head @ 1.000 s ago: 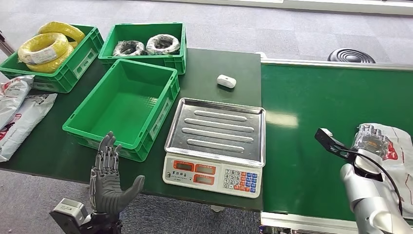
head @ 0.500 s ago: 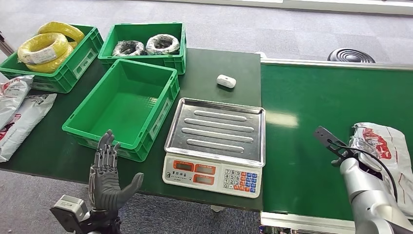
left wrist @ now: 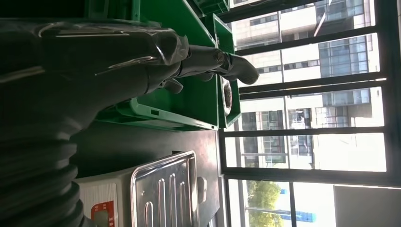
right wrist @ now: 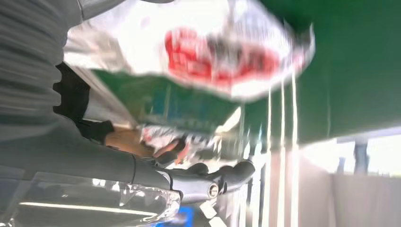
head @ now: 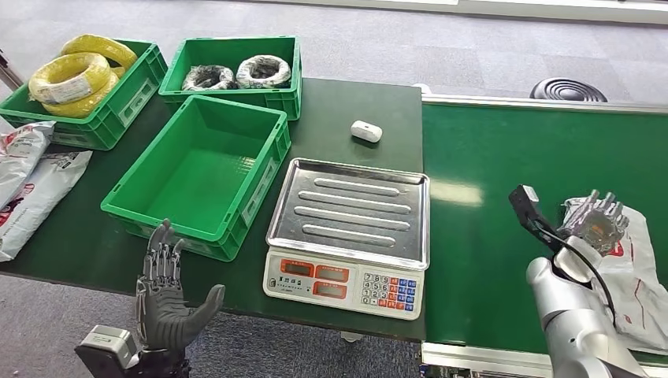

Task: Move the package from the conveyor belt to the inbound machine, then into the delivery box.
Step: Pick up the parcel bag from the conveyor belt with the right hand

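My gripper is going to lift the plastic package, which has loose creases (head: 641, 305) running across it. The package (head: 630, 264) will then bunch up into folds at my grip.
The package (head: 636, 277), a white plastic bag with red print, lies flat at the right end of the green conveyor belt (head: 504, 157). My right hand (head: 596, 223) hovers over the bag's far end, back up and fingers spread, gripping nothing. In the right wrist view the package (right wrist: 213, 52) is blurred and sits just beyond the thumb (right wrist: 208, 185). My left hand (head: 165, 295) stands open and upright off the table's front edge, below the empty green crate (head: 272, 169). The scale (head: 350, 209) with its bare steel tray sits between the crate and the belt.
A crate of yellow cable coils (head: 75, 79) and a crate of dark coils (head: 236, 72) stand at the back left. More white bags (head: 31, 185) lie at the left edge. A small white device (head: 366, 131) rests behind the scale.
My right hand drew back off the bag, then came forward over its far end again with fingers spread. The left hand sank slightly and stayed open.
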